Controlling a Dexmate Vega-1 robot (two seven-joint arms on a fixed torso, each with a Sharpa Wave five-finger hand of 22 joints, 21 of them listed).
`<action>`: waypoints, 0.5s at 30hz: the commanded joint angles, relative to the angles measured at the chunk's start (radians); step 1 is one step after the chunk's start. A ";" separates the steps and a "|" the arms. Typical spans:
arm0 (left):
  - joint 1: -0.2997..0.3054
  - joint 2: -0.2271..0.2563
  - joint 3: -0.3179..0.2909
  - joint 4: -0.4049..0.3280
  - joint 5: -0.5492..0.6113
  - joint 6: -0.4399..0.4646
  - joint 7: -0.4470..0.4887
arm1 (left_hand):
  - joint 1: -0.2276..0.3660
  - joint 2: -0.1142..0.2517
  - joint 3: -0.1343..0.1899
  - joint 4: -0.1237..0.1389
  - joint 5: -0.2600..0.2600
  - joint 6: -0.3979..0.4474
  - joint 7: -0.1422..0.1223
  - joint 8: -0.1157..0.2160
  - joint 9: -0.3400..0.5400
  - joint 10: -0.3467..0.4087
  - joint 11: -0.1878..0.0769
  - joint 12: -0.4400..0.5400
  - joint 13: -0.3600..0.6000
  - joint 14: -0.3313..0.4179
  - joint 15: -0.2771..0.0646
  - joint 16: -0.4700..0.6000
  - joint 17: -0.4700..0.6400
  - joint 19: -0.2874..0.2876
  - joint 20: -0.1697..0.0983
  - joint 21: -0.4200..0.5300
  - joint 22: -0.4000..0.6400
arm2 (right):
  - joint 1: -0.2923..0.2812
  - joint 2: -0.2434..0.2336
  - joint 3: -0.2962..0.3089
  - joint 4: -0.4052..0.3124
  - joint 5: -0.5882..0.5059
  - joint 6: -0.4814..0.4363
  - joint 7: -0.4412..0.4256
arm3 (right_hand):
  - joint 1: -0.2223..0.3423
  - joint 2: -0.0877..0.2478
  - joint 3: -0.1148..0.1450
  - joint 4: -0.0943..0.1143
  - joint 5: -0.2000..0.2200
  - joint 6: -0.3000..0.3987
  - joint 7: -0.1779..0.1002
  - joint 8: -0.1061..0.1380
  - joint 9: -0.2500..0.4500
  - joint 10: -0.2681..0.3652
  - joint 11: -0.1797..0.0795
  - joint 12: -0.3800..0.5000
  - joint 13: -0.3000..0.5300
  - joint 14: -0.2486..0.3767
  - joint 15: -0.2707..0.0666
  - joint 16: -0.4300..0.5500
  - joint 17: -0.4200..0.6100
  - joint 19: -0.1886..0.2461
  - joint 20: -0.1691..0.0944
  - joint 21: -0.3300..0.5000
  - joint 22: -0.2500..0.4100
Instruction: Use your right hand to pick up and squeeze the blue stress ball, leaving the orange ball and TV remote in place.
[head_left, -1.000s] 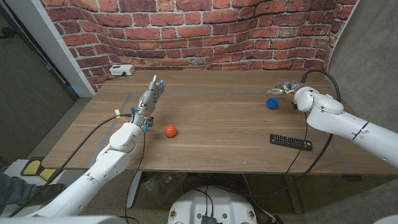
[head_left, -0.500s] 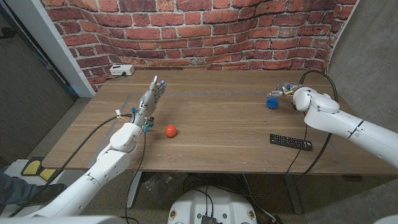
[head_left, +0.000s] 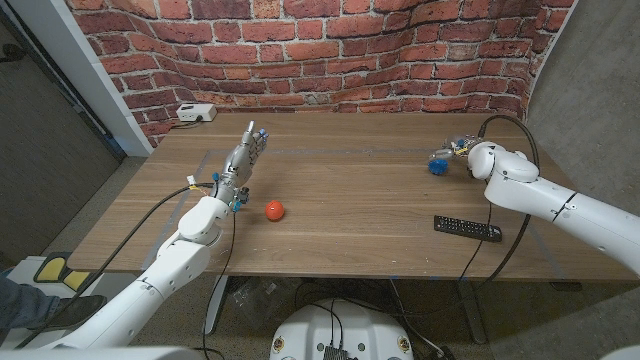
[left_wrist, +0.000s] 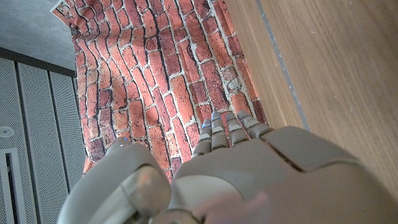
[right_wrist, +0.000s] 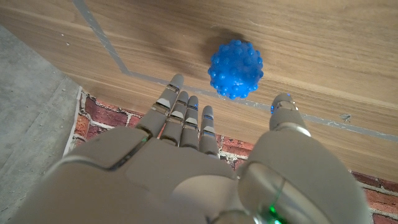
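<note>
I expect the blue stress ball (right_wrist: 236, 70) to stay in place when I put it back down, because raised knobs (right_wrist: 234, 91) stick out all over it.
The blue knobbly stress ball (head_left: 438, 165) lies on the table at the far right; in the right wrist view the ball (right_wrist: 236, 68) sits just beyond my fingertips, untouched. My right hand (head_left: 460, 148) hovers close beside it, fingers apart and holding nothing (right_wrist: 205, 155). The orange ball (head_left: 274, 210) rests left of the table's middle. The black TV remote (head_left: 467, 228) lies near the front right edge. My left hand (head_left: 240, 160) stands with fingers stretched out over the left side of the table, holding nothing (left_wrist: 230, 162).
A white box with a cable (head_left: 195, 113) sits at the far left corner by the brick wall (head_left: 330, 50). A thin line marks the wooden tabletop (head_left: 350, 190) near the far edge. A cable loops over my right arm (head_left: 540, 200).
My right hand has drawn closer to the blue ball, which now shows partly behind it. The left arm, orange ball and remote have stayed put.
</note>
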 joint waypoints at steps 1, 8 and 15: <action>-0.001 -0.001 -0.001 -0.003 0.000 0.009 0.007 | 0.007 0.003 -0.008 0.004 -0.002 0.011 0.003 -0.001 0.002 0.015 0.000 -0.001 0.004 0.009 0.001 -0.004 0.004 0.009 0.007 -0.002 0.002 | 0.028 0.035 -0.040 0.056 -0.019 0.000 0.007 | 0.027 -0.002 0.012 0.000 0.005 0.004 -0.003 0.008 0.003 0.014 -0.004 0.005 0.004 0.010 -0.009 0.003 0.001 0.018 -0.005 -0.002 0.001; 0.004 0.001 -0.006 -0.005 -0.002 0.009 0.012 | 0.008 0.005 -0.008 0.004 -0.003 0.013 0.001 -0.001 0.002 0.018 -0.002 -0.001 0.004 0.010 0.001 -0.004 0.004 0.009 0.008 -0.003 0.002 | 0.039 0.043 -0.057 0.069 -0.035 -0.006 0.018 | 0.052 -0.005 0.017 0.001 0.006 0.006 -0.004 0.010 0.003 0.021 -0.008 0.007 0.004 0.020 -0.017 0.004 0.000 0.032 -0.012 -0.001 0.001; -0.002 -0.004 -0.005 0.003 -0.012 0.014 0.007 | 0.009 0.008 -0.009 0.004 -0.004 0.016 0.001 -0.001 0.002 0.019 -0.003 -0.002 0.004 0.012 0.002 -0.004 0.004 0.008 0.011 -0.004 0.002 | 0.047 0.049 -0.064 0.077 -0.041 -0.021 0.027 | 0.115 -0.013 0.025 0.009 0.007 0.031 -0.008 0.018 0.004 0.054 -0.017 0.015 0.003 0.066 -0.028 0.012 0.000 0.108 -0.026 0.016 0.003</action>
